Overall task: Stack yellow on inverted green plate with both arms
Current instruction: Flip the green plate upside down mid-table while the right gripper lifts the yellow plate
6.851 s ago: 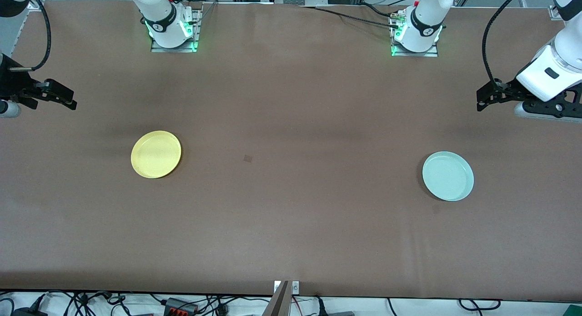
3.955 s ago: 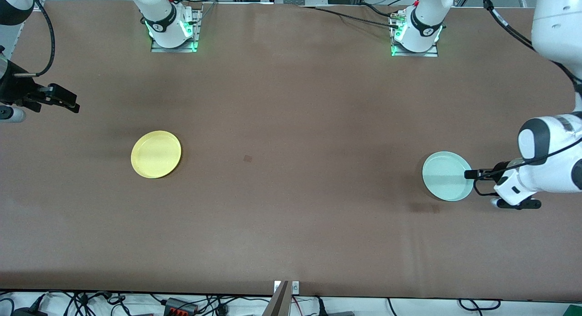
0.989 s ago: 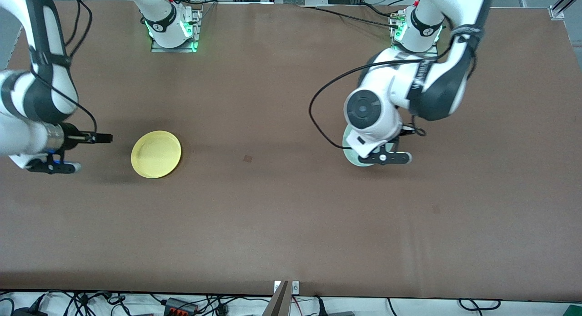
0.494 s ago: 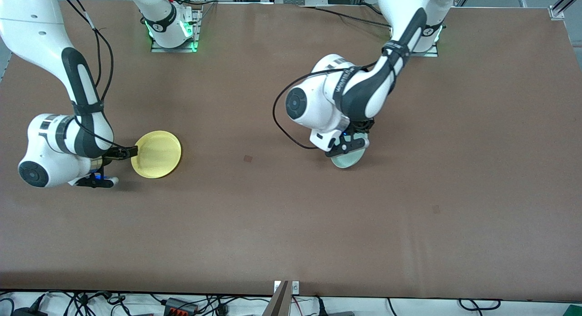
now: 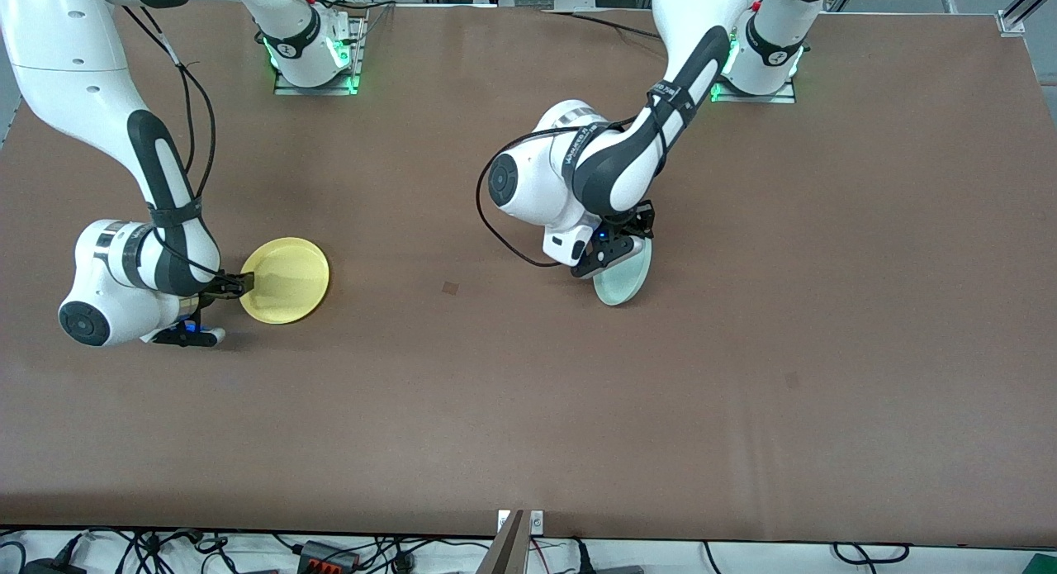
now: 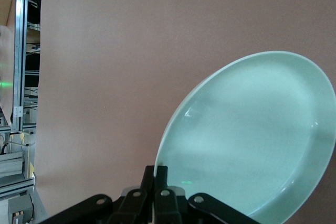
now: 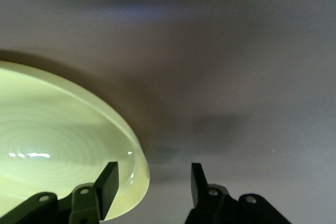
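Note:
My left gripper should set its plate rim down near the dark mark, as it has the green plate steeply tilted (image 5: 626, 278), before my right gripper brings the yellow plate.
The yellow plate (image 5: 287, 280) lies rim up on the brown table toward the right arm's end. My right gripper (image 5: 245, 284) is open at its rim. In the right wrist view one finger (image 7: 109, 183) is over the yellow plate's (image 7: 52, 145) inside and the other is outside the rim, with the right gripper (image 7: 153, 178) low at the table. My left gripper (image 5: 634, 237) is shut on the rim of the green plate (image 5: 621, 278), which it holds steeply tilted over the table's middle. In the left wrist view the left gripper (image 6: 159, 174) pinches the green plate's (image 6: 252, 140) edge.
A small dark mark (image 5: 450, 287) is on the table between the two plates. The arm bases (image 5: 314, 58) (image 5: 756, 62) stand along the edge farthest from the front camera. Cables hang below the nearest edge.
The left gripper took the green plate at the left arm's end, carried it to the middle and tilted it more steeply. The right gripper came down to the yellow plate's rim.

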